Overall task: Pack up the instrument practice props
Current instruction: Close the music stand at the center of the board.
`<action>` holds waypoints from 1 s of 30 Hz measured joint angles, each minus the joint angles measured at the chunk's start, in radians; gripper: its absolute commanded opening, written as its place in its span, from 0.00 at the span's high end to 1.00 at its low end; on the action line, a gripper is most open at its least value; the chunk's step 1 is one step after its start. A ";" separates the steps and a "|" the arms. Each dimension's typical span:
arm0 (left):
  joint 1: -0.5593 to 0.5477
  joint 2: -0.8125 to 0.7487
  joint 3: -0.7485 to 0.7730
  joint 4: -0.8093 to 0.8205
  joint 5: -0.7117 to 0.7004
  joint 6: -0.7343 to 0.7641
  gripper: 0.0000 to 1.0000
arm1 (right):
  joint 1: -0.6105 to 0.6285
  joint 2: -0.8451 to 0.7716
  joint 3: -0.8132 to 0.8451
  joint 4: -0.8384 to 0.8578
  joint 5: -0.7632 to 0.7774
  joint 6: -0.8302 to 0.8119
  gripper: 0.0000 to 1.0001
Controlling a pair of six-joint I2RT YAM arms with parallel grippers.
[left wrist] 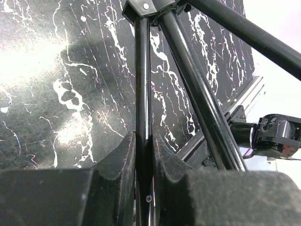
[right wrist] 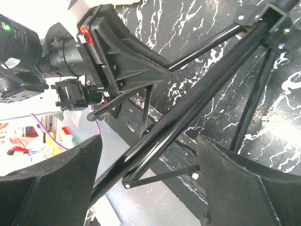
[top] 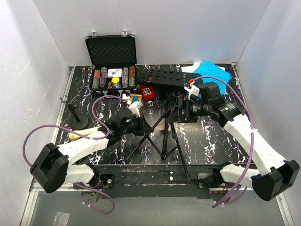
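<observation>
My right gripper should close farther down the pole and fold the legs together, because it is open around the pole and the tripod legs are spread wide.
The black music stand lies on its side mid-table, with its hole-punched desk toward the back. My left gripper is shut on one thin tripod leg, which runs straight up between the pads. From the right, my right gripper stands open around the stand's pole; both fingers are clear of it. Blue sheet-music pages lie at the back right. The cream microphone lies at the left, next to the small black mic stand.
An open black case of poker chips sits at the back left. Small coloured blocks and a red cube lie in front of it. White walls close in three sides. The other tripod legs spread toward the near edge.
</observation>
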 measured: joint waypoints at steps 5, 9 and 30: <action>0.002 -0.013 0.000 0.000 -0.003 -0.004 1.00 | -0.088 -0.045 -0.043 0.016 -0.021 0.011 0.10; 0.003 -0.021 0.000 0.000 -0.008 -0.011 1.00 | -0.182 -0.080 -0.164 0.067 -0.050 0.051 0.09; 0.003 -0.036 -0.051 0.053 -0.016 -0.046 1.00 | -0.313 -0.101 -0.269 0.329 -0.256 0.365 0.07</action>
